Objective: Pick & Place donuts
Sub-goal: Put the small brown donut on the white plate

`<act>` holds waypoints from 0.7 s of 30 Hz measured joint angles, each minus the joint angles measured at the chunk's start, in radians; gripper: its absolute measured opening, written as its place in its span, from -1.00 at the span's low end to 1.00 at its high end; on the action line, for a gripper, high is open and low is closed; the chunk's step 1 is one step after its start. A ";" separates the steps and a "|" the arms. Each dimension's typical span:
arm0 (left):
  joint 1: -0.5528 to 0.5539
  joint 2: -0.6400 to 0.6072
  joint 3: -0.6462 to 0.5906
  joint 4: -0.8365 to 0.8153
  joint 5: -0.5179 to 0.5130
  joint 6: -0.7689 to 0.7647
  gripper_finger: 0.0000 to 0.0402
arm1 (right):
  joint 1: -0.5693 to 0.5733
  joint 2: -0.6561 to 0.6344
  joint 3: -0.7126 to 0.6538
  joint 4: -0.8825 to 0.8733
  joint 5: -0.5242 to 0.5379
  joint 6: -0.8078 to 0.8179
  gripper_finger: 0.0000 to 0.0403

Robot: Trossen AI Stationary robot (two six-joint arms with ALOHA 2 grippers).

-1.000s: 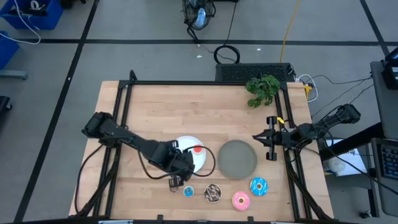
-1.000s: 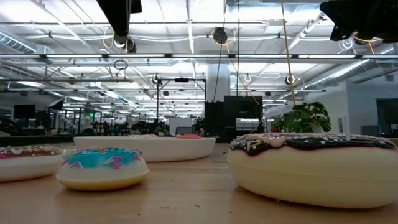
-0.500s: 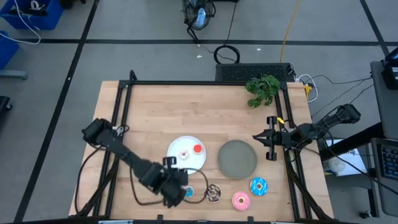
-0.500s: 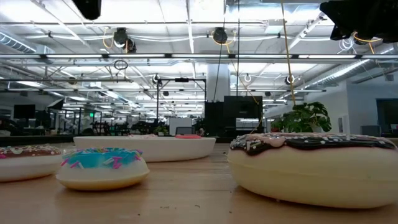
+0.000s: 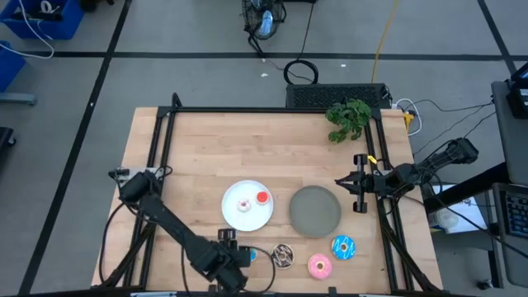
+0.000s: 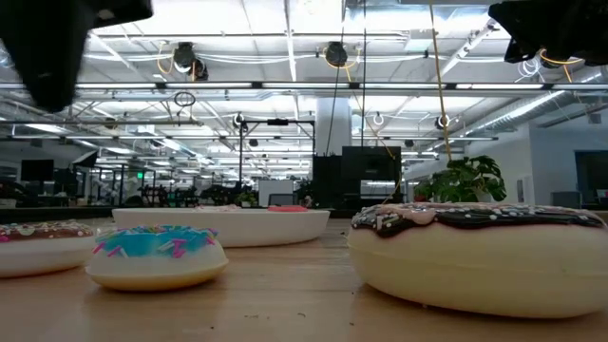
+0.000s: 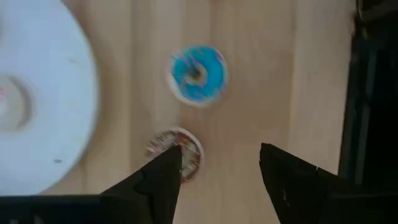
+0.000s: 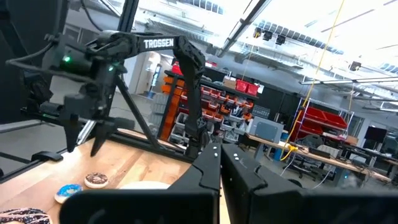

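Note:
The tiny brown donut's rim is between my left gripper's open fingers, which are clear of the tiny blue donut (image 7: 199,75), so my left gripper should keep going down and close on that rim (image 7: 199,155).
My left gripper (image 7: 221,152) (image 5: 233,261) hovers open near the table's near edge, above the wood. A tiny brown donut (image 7: 180,158) lies partly behind one of its fingers, and a tiny blue donut (image 7: 198,74) lies just beyond. The white plate (image 5: 235,216) holds a tiny red donut (image 5: 262,198) and a pale pink one (image 5: 244,205). Along the near edge lie the chocolate-drizzled donut (image 5: 284,256), the pink donut (image 5: 319,266) and the blue sprinkled donut (image 5: 343,246). My right gripper (image 5: 356,183) (image 8: 221,168) waits shut at the right edge.
A grey plate (image 5: 315,210) sits right of the white plate. A green plant (image 5: 348,117) stands at the far right corner. A black frame rail (image 5: 158,148) runs along the table's left side. Bare wood stretches across the far half.
My left gripper has moved from over the white plate toward the table's near edge and now stands over the tiny donuts there. The pale pink donut, hidden under the gripper a second ago, now shows lying on the white plate.

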 joint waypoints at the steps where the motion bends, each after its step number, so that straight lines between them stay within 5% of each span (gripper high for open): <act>1: -0.003 0.008 0.000 0.000 0.001 0.009 0.04 | 0.000 0.000 0.000 0.000 0.000 0.000 -1.00; 13: 0.014 0.041 0.000 -0.017 0.013 0.009 0.16 | 0.000 0.000 0.000 0.000 0.000 0.000 -1.00; 21: 0.020 0.067 -0.002 -0.022 0.031 0.027 0.05 | 0.000 0.000 0.000 -0.002 0.000 0.000 -1.00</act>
